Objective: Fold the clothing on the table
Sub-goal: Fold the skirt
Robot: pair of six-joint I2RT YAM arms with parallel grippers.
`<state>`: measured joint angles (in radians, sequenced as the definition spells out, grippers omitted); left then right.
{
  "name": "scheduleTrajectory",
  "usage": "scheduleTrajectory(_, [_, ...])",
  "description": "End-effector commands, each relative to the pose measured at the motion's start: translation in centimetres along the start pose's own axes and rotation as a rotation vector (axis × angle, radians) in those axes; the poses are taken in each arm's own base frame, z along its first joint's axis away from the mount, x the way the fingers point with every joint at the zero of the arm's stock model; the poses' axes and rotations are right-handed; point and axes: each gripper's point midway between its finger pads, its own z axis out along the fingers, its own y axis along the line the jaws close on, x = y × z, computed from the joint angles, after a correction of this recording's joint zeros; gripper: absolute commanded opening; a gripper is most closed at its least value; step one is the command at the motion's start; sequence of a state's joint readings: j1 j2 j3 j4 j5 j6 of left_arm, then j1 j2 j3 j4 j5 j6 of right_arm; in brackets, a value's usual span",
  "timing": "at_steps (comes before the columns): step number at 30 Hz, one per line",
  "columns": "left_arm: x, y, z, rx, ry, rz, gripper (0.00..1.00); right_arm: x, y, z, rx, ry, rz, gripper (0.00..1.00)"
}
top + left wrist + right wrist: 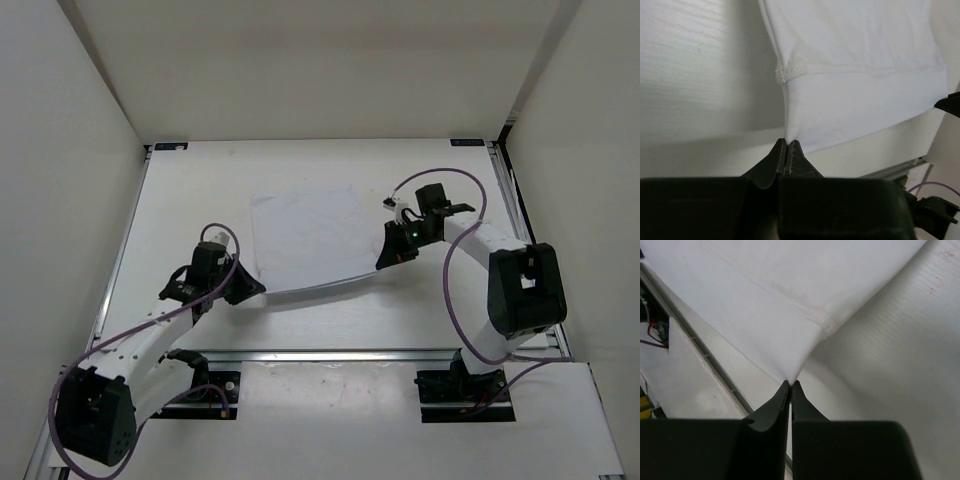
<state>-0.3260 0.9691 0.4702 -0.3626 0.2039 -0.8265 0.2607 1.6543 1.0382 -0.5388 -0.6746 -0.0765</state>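
Observation:
My right gripper carries on moving its corner of the clothing until it lies over the clothing's far edge [308, 193], then lets go, because the clothing's near edge [320, 286] runs straight between my grippers.
The clothing [308, 238] is a thin white cloth lying on the middle of the table [200, 190]. Its near edge is lifted and stretched between both grippers. My left gripper [252, 287] is shut on the near left corner; in the left wrist view the clothing [850, 75] runs down into the pinched left gripper [788, 142], with a stitched hem across it. My right gripper [384, 259] is shut on the near right corner, and in the right wrist view the clothing [790, 300] tapers into the closed right gripper [790, 383].
White walls [70, 200] enclose the table on the left, back and right. A metal rail [330, 355] runs along the front edge near the arm bases. Purple cables [455, 270] loop around both arms.

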Motion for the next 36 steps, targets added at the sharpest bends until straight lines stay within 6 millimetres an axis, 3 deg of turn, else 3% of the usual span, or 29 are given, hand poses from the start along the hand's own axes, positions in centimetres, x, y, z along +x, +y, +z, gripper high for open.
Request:
scheduleTrajectory(1, [0.6,0.0,-1.9,0.011,0.027,-0.045,0.00,-1.0,1.7,-3.1,-0.035,-0.057,-0.047,0.00])
scheduleTrajectory(5, [1.7,-1.7,-3.6,0.086,0.046,-0.065,0.00,-0.9,2.3,-5.3,-0.054,-0.088,-0.028,0.00])
scheduleTrajectory(8, [1.0,-3.9,-4.9,0.138,0.029,-0.075,0.00,-3.1,3.6,-7.7,-0.094,-0.149,-0.081,0.00])
scheduleTrajectory(10, [-0.5,-5.7,-5.8,0.169,0.004,-0.054,0.00,-4.3,4.6,-8.6,-0.112,-0.171,-0.108,0.00])
scheduleTrajectory(15, [-4.6,-8.6,-5.8,0.215,-0.034,-0.024,0.00,-7.7,5.6,-9.1,-0.111,-0.222,-0.204,0.00])
scheduleTrajectory(26, [-11.3,-14.0,-3.3,0.285,-0.107,-0.015,0.00,-17.1,2.4,-10.6,-0.125,-0.321,-0.179,0.00])
scheduleTrajectory(34, [-15.2,-15.1,-0.3,0.274,-0.108,-0.033,0.00,-21.8,-0.7,-10.4,-0.163,-0.379,-0.132,0.00])
scheduleTrajectory(36, [-16.9,-15.4,1.0,0.275,-0.119,-0.069,0.00,-24.6,-1.7,-10.1,-0.160,-0.408,-0.152,0.00])
